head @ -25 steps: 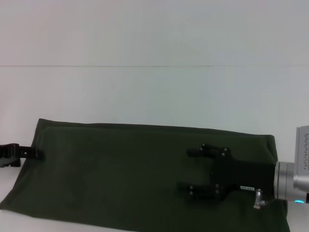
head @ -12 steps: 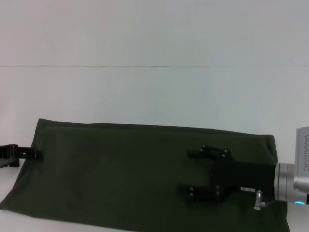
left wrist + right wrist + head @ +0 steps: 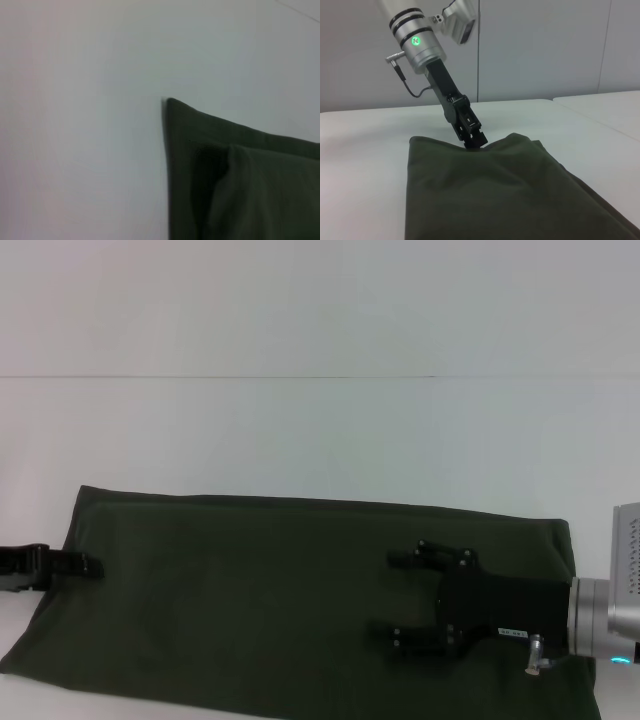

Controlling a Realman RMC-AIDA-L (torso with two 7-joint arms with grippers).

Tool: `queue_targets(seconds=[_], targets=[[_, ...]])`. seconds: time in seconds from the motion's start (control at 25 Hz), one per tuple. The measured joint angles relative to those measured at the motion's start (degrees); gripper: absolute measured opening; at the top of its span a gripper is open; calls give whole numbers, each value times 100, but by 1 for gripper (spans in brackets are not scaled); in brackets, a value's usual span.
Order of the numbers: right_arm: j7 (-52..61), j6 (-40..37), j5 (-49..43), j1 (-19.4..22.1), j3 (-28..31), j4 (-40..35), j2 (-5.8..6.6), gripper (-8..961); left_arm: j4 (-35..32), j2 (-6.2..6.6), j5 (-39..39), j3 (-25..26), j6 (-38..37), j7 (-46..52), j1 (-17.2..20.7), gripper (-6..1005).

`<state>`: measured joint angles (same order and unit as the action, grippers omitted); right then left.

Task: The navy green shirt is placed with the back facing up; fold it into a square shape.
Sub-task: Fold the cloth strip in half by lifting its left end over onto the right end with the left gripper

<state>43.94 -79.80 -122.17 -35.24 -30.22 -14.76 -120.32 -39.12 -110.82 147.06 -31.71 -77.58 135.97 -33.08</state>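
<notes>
The middle of the shirt's short edge [image 3: 52,598] has my left gripper pointing straight across it, so the gripper should keep moving in over the shirt [image 3: 130,580] until its fingers close there.
The navy green shirt [image 3: 250,600] lies flat as a long dark band across the near part of the white table [image 3: 300,440]. My left gripper [image 3: 92,565] sits at the shirt's left edge. In the right wrist view the left gripper [image 3: 474,142] is still open at that edge, where the shirt [image 3: 485,190] dips slightly. My right gripper [image 3: 392,597] is over the right half of the shirt, open, its two fingers pointing left with nothing between them. The left wrist view shows only a corner of the shirt [image 3: 250,190] on the table.
A thin seam [image 3: 300,377] crosses the white table behind the shirt. The shirt's near edge runs close to the table's front edge. A grey panelled wall [image 3: 545,50] stands beyond the table in the right wrist view.
My left gripper has shifted a little to the right and lower at the shirt's left edge. The right gripper and the shirt have hardly moved.
</notes>
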Motion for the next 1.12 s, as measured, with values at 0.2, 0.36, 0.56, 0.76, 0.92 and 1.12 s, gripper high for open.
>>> queue_targets(seconds=[0.2,0.36,0.56,0.76,0.92,1.12], targets=[[22,0,0,0,-2,0,0,900,-3,-76,-11,-159,-32,-9,-50,868],[39,0,-8,0,-2,0,0,900,-4,-185,-51,-279,-150,-9,-133,869],[43,4,-15,0,-2,0,0,900,7,-289,-38,-301,-440,2,-270,870],[44,5,-6,8,-2,0,0,900,0,-320,-29,-302,-538,65,-329,807],[44,8,0,9,-1,-3,0,900,-19,-305,9,-317,-567,165,-330,756],[44,9,1,6,-2,-9,5,900,-3,-268,30,-531,-575,184,-331,664]])
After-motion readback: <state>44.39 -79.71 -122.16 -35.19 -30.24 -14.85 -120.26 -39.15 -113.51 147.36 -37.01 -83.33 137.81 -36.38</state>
